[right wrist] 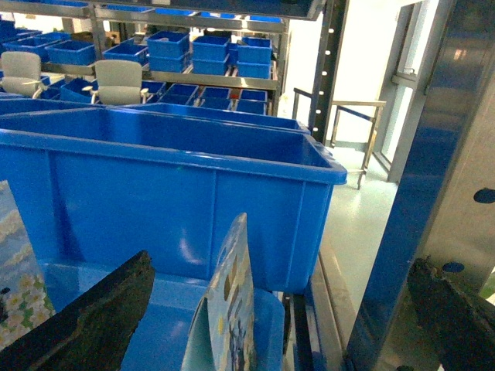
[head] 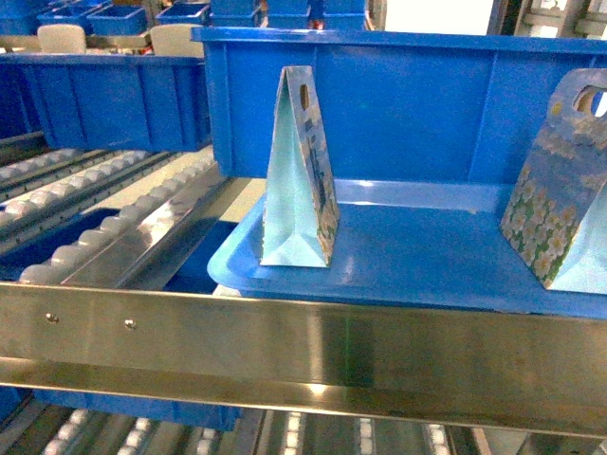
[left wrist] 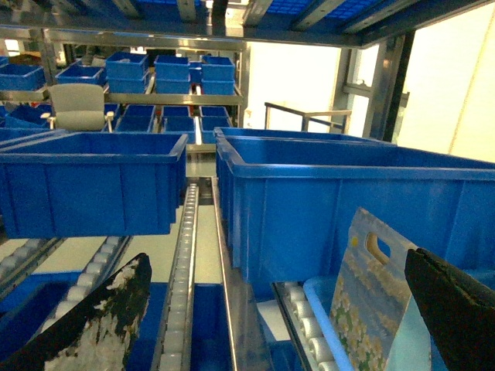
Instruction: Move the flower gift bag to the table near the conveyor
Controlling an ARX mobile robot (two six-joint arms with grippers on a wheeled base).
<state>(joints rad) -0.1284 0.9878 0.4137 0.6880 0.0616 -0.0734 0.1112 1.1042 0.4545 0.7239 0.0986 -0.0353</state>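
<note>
I am looking at the edge-on gift bag (head: 302,175), which stands as a crisp wedge on a wide base (head: 296,256), so I expect it to stay in shape when I carry it.
Two gift bags with a flower print stand upright on a blue tray (head: 427,256). The left bag (head: 302,175) is edge-on in the head view. Its daisy face and handle hole show in the left wrist view (left wrist: 371,297). The right bag (head: 560,190) shows daisies low on its face. My left gripper (left wrist: 271,325) is open and empty, and the left bag stands ahead by its right finger (left wrist: 456,309). My right gripper (right wrist: 274,325) is open and empty, with the right bag (right wrist: 228,309) ahead between its fingers. Neither gripper shows in the head view. The conveyor (head: 95,209) slopes at left. The table is out of view.
A large blue bin (head: 408,104) stands right behind the tray. A steel rail (head: 285,351) crosses in front of it. Another blue bin (left wrist: 93,182) sits on the roller lanes to the left. A steel upright post (right wrist: 418,193) stands close on the right.
</note>
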